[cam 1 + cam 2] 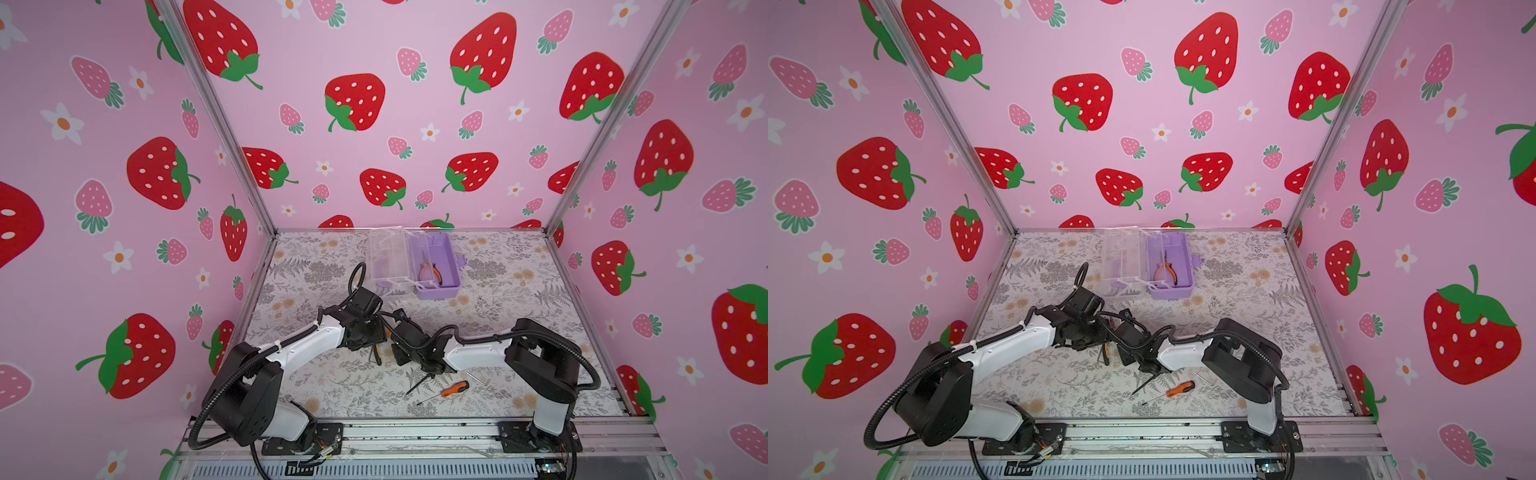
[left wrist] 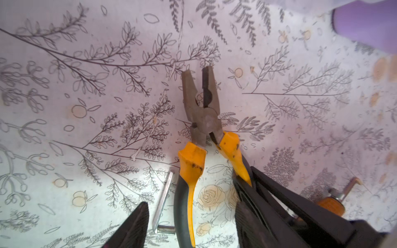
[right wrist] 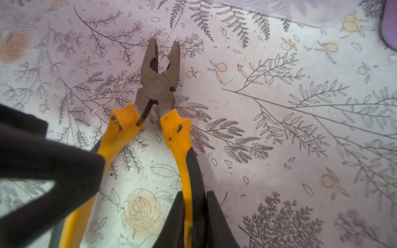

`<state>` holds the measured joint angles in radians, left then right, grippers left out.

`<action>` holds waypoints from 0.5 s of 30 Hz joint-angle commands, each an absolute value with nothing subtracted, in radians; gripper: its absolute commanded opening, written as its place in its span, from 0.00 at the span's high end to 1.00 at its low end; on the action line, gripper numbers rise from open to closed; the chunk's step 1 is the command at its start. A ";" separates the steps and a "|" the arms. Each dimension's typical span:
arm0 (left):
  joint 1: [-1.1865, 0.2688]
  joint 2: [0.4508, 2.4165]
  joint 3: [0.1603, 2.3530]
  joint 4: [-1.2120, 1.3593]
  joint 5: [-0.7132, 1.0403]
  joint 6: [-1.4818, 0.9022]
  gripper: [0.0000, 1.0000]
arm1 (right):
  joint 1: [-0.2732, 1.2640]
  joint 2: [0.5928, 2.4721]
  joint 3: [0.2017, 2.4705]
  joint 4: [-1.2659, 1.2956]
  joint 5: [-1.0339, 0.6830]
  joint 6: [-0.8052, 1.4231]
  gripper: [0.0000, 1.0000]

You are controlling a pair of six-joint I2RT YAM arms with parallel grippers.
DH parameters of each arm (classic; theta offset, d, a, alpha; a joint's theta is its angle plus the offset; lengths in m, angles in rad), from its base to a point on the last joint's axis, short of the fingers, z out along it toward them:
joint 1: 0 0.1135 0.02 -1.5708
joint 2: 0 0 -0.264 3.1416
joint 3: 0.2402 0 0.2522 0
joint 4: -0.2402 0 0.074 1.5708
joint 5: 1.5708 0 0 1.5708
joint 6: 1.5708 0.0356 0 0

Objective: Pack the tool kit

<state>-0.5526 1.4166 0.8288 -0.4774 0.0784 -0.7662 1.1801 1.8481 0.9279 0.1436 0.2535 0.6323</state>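
Next, my left gripper should close and press the pliers shut before my right gripper carries the pliers into the lilac tool kit box, because the pliers are still spread and my left gripper is open around the free pliers handle.
Yellow-and-black-handled pliers lie on the floral table between both grippers, their metal nose slightly parted; in both top views only a bit of handle shows. My right gripper is shut on one handle of the pliers. My left gripper stands open astride the other handle, touching neither side. At the back stands the lilac tool kit box, its clear lid swung open to the left. Small orange-handled pliers lie inside it.
An orange-handled screwdriver lies front centre. A dark screwdriver shaft pokes out from under the right arm, and a thin metal bit lies nearby. A bent metal key rests beside the left finger. Walls enclose three sides.
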 commanded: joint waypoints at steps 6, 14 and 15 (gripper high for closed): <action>-0.552 1.270 0.788 -0.495 0.061 -0.817 0.78 | 1.159 1.686 0.828 0.239 0.120 0.560 0.95; -0.561 1.131 0.730 -0.431 0.116 -0.903 1.00 | 1.135 1.617 0.814 0.288 0.006 0.570 0.97; -0.569 1.130 0.725 -0.425 0.121 -0.914 1.00 | 1.132 1.614 0.818 0.299 -0.005 0.577 0.98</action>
